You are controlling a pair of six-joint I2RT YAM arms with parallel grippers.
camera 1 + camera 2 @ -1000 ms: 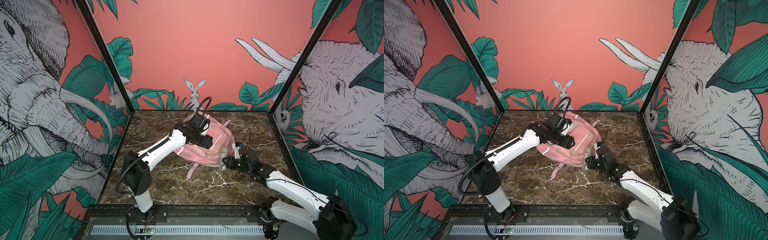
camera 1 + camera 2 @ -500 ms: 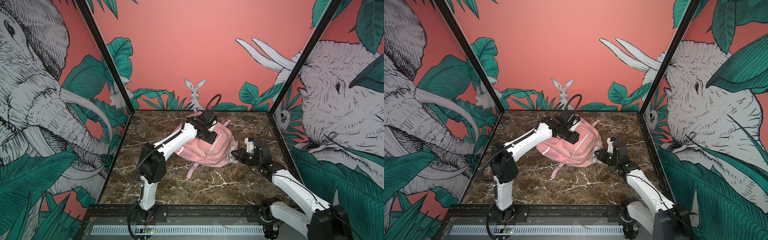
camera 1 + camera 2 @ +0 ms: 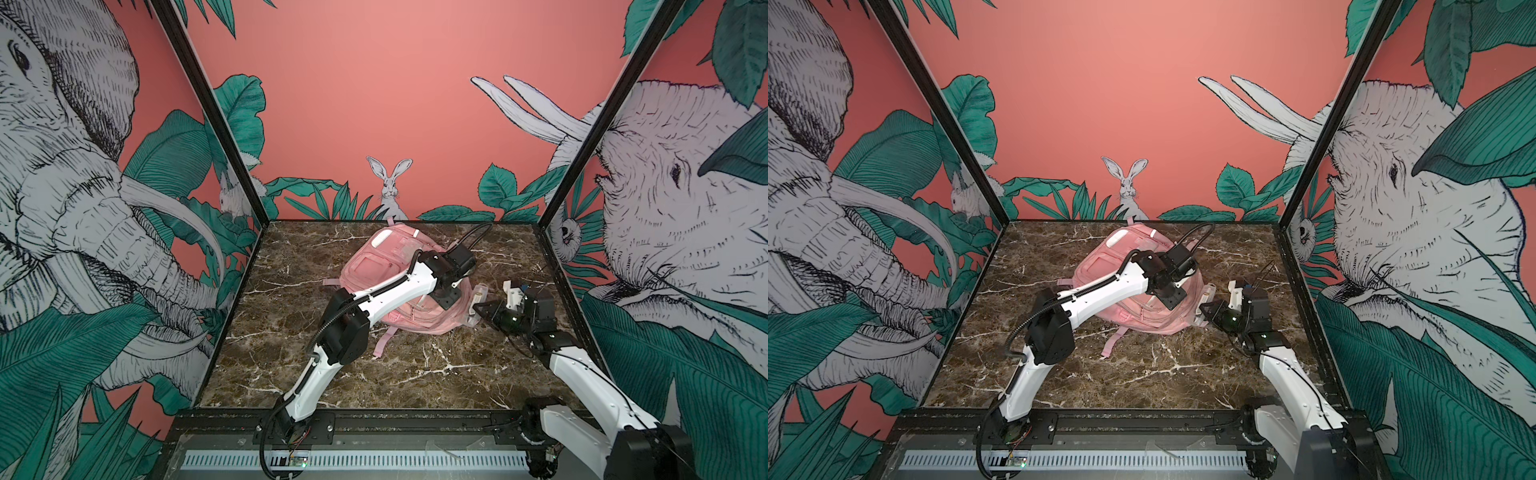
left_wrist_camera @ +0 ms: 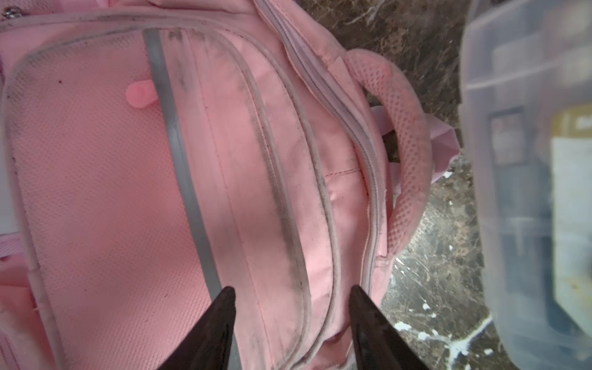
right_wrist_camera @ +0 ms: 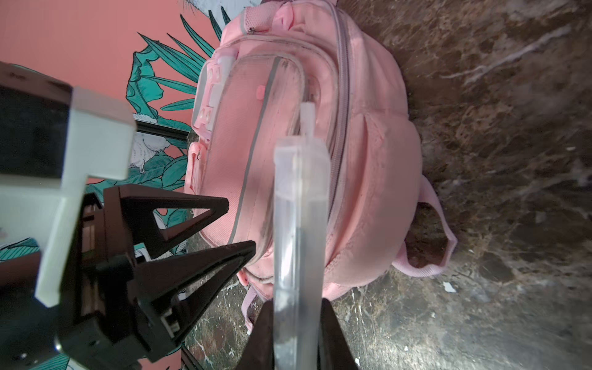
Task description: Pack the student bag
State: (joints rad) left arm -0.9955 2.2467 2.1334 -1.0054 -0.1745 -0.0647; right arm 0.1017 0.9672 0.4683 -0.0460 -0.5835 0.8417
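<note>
The clear case's thin edge (image 5: pixel 300 225) is in line with the front pocket's edge (image 4: pixel 301 271), so my right gripper should keep going toward the pocket and let the case go inside.
The student bag (image 3: pixel 374 270) (image 3: pixel 1100 270), a pink backpack with grey strips, lies flat on the marble table toward the back, seen in both top views. My left gripper (image 3: pixel 446 297) (image 3: pixel 1169 297) (image 4: pixel 291 290) hovers open over the bag's right part, its black fingers straddling a grey-piped pocket seam and gripping nothing. My right gripper (image 3: pixel 478 309) (image 3: pixel 1202 309) (image 5: pixel 298 304) is shut on a clear plastic case (image 3: pixel 477 297) (image 5: pixel 301 198), held edge-on beside the bag's right edge. The same case (image 4: pixel 528 160) looms blurred in the left wrist view.
A loose pink strap (image 3: pixel 384 343) trails from the bag toward the front. The bag's padded carry handle (image 4: pixel 410 144) curves out over the marble table (image 3: pixel 415 374). Printed walls close off the left, back and right; a black rail (image 3: pixel 374 419) runs along the front.
My left arm has swung to the right across the bag, and its gripper now hangs over the bag's right side. The right gripper, still holding the case, shifted slightly right and back.
</note>
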